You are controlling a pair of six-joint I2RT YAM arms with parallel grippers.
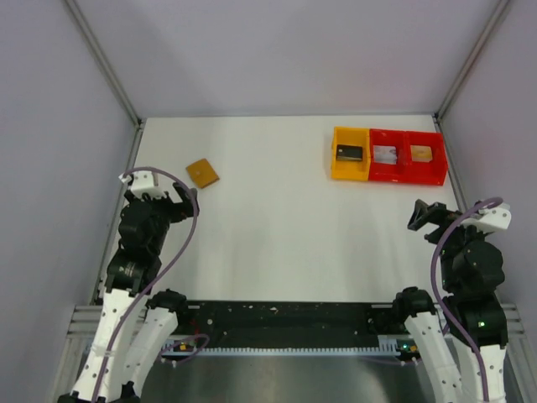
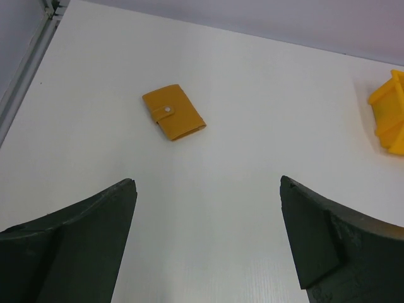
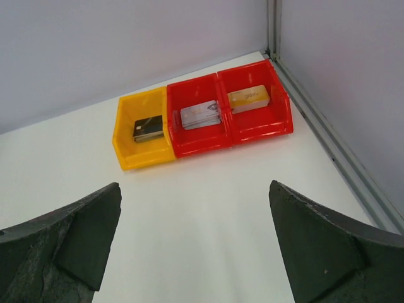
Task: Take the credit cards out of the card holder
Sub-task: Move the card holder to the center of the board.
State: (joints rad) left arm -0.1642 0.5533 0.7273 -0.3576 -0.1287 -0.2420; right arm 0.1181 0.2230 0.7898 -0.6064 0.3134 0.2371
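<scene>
The card holder's snap strap [image 2: 161, 113] wraps around the card holder's edge facing the robot's open left gripper, so the gripper should go on moving toward that edge [image 1: 193, 177] until its fingers grip the strap.
The card holder [image 1: 202, 174] is a small tan-orange wallet lying closed and flat on the white table at the back left. In the left wrist view [image 2: 173, 112] its snap strap is fastened. The credit cards are hidden inside it. My left gripper [image 1: 179, 196] is open and empty, a short way in front of the wallet and apart from it. My right gripper [image 1: 428, 214] is open and empty at the right side of the table, in front of the trays.
A yellow tray [image 1: 350, 154] and two joined red trays [image 1: 408, 156] stand at the back right, each with a small rectangle inside: black, silver and tan. They also show in the right wrist view [image 3: 201, 121]. Grey walls and metal rails border the table.
</scene>
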